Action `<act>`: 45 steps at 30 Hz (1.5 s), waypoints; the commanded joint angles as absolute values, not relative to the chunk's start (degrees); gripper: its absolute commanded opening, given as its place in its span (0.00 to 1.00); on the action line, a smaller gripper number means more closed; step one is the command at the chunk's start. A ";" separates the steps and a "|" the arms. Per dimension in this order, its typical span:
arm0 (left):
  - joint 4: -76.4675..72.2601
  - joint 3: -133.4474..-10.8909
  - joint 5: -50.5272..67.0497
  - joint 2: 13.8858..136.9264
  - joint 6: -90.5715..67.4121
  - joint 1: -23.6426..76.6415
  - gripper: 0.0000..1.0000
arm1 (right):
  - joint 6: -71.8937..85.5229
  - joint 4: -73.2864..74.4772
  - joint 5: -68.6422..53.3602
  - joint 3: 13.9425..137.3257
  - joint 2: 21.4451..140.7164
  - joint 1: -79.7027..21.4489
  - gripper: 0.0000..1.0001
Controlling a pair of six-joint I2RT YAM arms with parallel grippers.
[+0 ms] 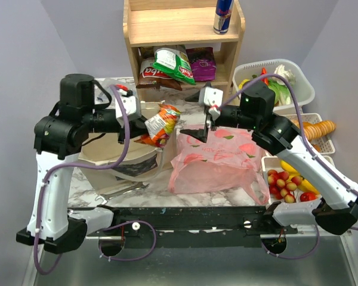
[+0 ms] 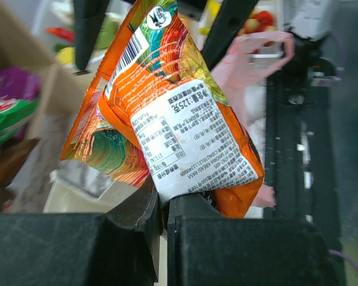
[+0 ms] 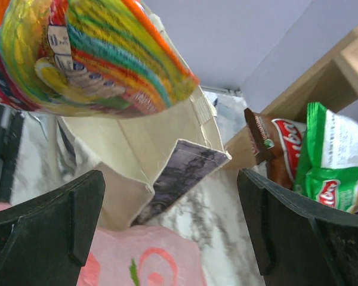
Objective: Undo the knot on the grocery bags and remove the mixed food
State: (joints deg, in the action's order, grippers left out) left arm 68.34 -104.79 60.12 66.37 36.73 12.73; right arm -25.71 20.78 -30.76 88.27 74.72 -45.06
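The shelf's purple bag is nearer the robot's right gripper, so the right gripper should take the snack bag's loose end from the left gripper before the snack bag goes on the shelf.
My left gripper is shut on the lower edge of an orange, many-coloured snack bag and holds it in the air between the two grocery bags. The beige canvas tote stands open under my left arm. To its right the pink plastic bag lies slack on the marble table. My right gripper hangs open over the pink bag's left top corner, just right of the snack bag, with nothing between its fingers. No knot shows in any view.
A wooden shelf at the back holds chip bags and a drink can. At the right stand a white basket of vegetables, a tray with bread and a tray with tomatoes and a banana.
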 commanded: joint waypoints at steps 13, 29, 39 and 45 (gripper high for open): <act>92.65 -115.63 67.42 81.42 44.64 29.37 0.00 | -48.65 20.94 -44.18 80.28 68.51 -55.05 0.96; 47.42 -94.60 61.00 61.34 15.86 13.06 0.98 | -13.75 16.93 -13.92 81.83 66.35 -56.04 0.01; 54.04 -98.30 66.50 65.58 25.27 17.47 0.99 | 3.83 18.72 -21.13 81.09 63.68 -46.37 0.01; 43.71 -93.59 54.63 65.60 23.37 23.27 0.98 | -1.44 20.74 -31.97 82.24 63.98 -46.17 0.01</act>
